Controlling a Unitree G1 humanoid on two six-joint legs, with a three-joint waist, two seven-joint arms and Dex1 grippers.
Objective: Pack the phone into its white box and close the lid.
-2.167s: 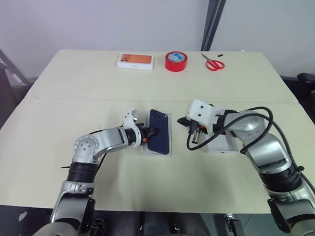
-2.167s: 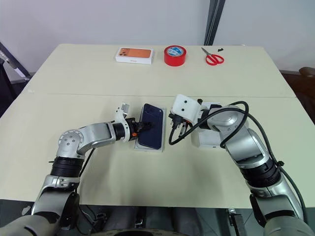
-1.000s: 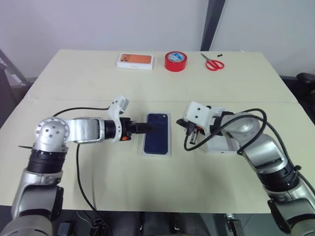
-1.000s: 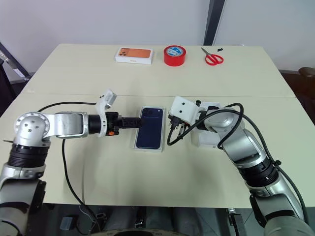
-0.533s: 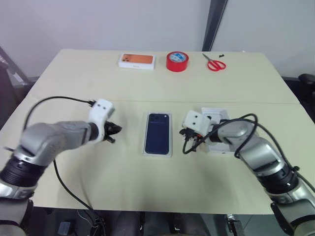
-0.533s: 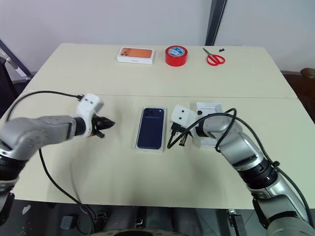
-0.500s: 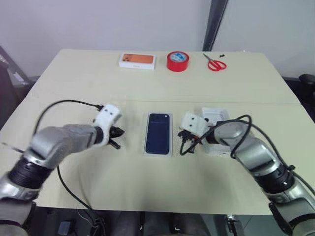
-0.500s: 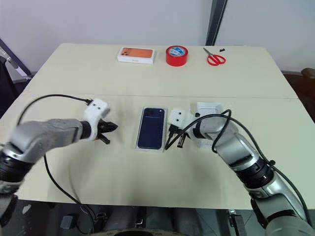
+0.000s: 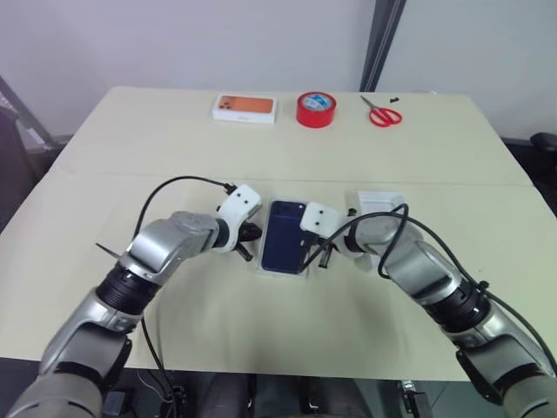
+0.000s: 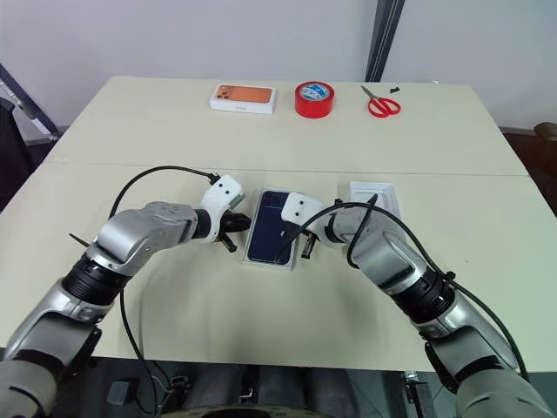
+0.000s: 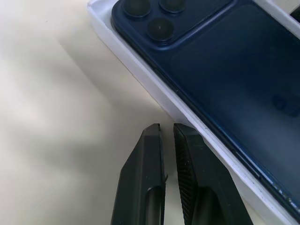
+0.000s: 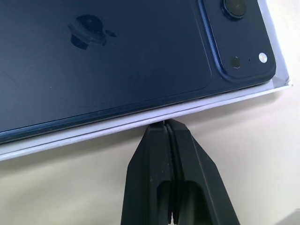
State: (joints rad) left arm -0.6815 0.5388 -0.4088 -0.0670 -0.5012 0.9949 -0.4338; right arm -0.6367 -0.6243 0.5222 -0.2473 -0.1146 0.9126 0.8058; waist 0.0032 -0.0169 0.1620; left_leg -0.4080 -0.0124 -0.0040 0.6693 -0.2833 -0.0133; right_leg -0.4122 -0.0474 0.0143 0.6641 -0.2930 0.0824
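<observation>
The white lid (image 10: 375, 191) is lying open side up, so my right gripper needs to pinch its side (image 10: 352, 193) nearest the phone and flip the lid over before closing the box.
The dark blue phone (image 9: 283, 244) lies camera side up inside the shallow white box (image 10: 270, 262) at the table's middle. My left gripper (image 9: 250, 251) is shut and holds nothing. It sits low on the table just off the box's left rim (image 11: 164, 93), near the phone's (image 11: 225, 70) camera corner. On the other side my right gripper (image 10: 306, 248) is shut, with its tips (image 12: 166, 123) against the box's right rim (image 12: 93, 130) beside the phone (image 12: 117, 61). The white lid (image 10: 379, 193) lies open side up behind my right arm.
Along the far edge lie a white box with an orange picture (image 9: 244, 107), a red tape roll (image 9: 314, 110) and red scissors (image 9: 380, 111). A black cable loops over each forearm.
My left gripper shut and pulled away to the left, then swung back in to the box's left rim. My right gripper came down beside the box's right rim.
</observation>
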